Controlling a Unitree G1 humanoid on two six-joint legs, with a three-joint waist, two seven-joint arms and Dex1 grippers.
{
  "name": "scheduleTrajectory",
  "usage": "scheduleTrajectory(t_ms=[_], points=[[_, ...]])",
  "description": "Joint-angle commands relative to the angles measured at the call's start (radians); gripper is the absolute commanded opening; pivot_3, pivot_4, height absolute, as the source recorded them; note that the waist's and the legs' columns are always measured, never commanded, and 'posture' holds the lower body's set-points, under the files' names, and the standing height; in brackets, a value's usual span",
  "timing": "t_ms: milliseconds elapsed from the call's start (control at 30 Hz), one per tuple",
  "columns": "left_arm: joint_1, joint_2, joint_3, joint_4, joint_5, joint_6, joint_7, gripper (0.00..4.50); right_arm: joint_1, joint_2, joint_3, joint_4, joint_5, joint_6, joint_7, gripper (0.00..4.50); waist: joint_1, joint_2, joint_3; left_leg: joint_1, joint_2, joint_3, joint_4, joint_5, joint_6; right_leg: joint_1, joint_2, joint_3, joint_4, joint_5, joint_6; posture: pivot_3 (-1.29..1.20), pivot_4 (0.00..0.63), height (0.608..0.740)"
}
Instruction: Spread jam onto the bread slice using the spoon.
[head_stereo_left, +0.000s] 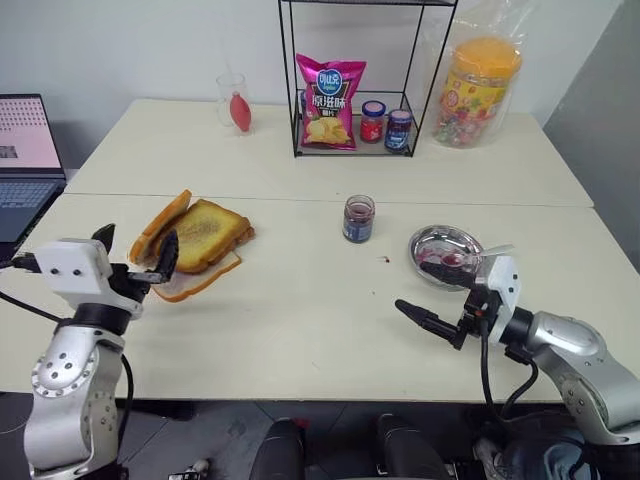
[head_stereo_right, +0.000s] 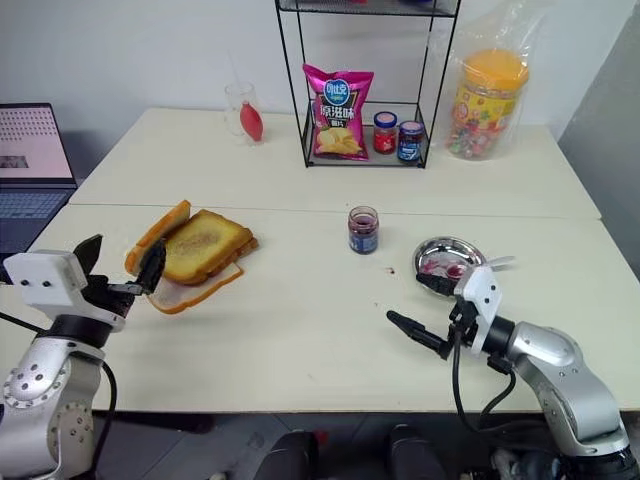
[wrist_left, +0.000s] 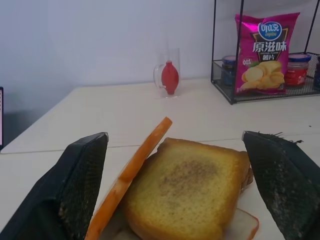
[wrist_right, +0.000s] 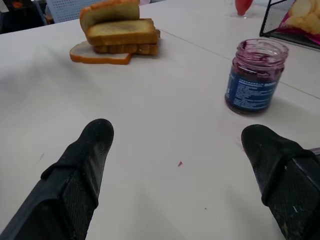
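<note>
My left gripper keeps moving forward until its open fingers, which face the leaning slice's narrow edge (head_stereo_left: 165, 222), are on both sides of its near end (head_stereo_left: 142, 245), and then close.
The bread slice (head_stereo_left: 192, 288), pale with a tan crust, lies flat on the table under a stack of golden toasted slices (head_stereo_left: 205, 235); another pale slice leans upright against the stack. My left gripper (head_stereo_left: 135, 246) is open just in front of the stack, level with it, holding nothing. A small metal dish (head_stereo_left: 440, 238) at the right holds a red jam smear (head_stereo_left: 452, 260) and the spoon (head_stereo_left: 497, 251), whose handle sticks out toward the right. My right gripper (head_stereo_left: 414, 288) hovers open and empty in front of the dish, partly hiding it. An open jam jar (head_stereo_left: 358, 218) stands mid-table.
A wire rack (head_stereo_left: 350, 150) at the back holds a pink chip bag and three lidded jars. A glass cup (head_stereo_left: 233, 102) stands left of it, a bagged candy jar (head_stereo_left: 482, 90) to its right. A laptop (head_stereo_left: 25, 150) sits at the far left. A red speck (head_stereo_left: 384, 259) marks the table.
</note>
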Motion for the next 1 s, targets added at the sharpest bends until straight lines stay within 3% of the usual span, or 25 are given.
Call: scheduleTrajectory(t_ms=[33,133,367,667,1000], points=[[-0.027,0.056,0.03,0.049,-0.014,0.031,-0.023,4.5,-0.054,0.001,0.019,-0.075,0.056,0.066,0.0,4.48,0.0,0.0,0.0,0.0,0.0,0.0,0.0,0.0,0.0,0.0,0.0,0.0,0.0,0.0,0.0,0.0,0.15,0.74],[-0.029,0.065,0.028,0.057,-0.016,0.033,-0.027,4.5,-0.061,-0.001,0.02,-0.081,0.064,0.083,-0.005,4.48,0.0,0.0,0.0,0.0,0.0,-0.001,-0.001,0.0,0.0,0.0,0.001,0.0,0.0,0.0,0.0,0.0,0.15,0.74],[-0.21,0.098,-0.005,0.299,-0.011,0.1,-0.023,4.5,-0.238,0.001,0.083,-0.139,0.176,0.322,-0.056,4.48,0.0,0.0,0.0,0.001,0.002,-0.001,0.0,0.0,0.0,0.0,0.002,-0.001,0.001,0.001,-0.003,0.0,0.15,0.74],[-0.299,0.121,-0.044,0.411,0.02,0.131,-0.036,4.5,-0.293,0.019,0.062,-0.135,0.196,0.346,-0.074,4.48,0.0,-0.001,0.0,-0.004,0.001,-0.002,-0.001,0.0,-0.001,-0.004,0.002,-0.002,-0.001,0.003,0.001,0.0,0.15,0.74],[-0.327,0.115,-0.05,0.447,0.06,0.102,-0.016,2.65,-0.295,0.022,0.046,-0.133,0.202,0.353,-0.087,4.5,0.0,-0.001,0.0,-0.004,0.001,-0.002,0.0,0.0,-0.001,-0.004,0.002,-0.002,0.0,0.003,0.001,0.0,0.15,0.74]])
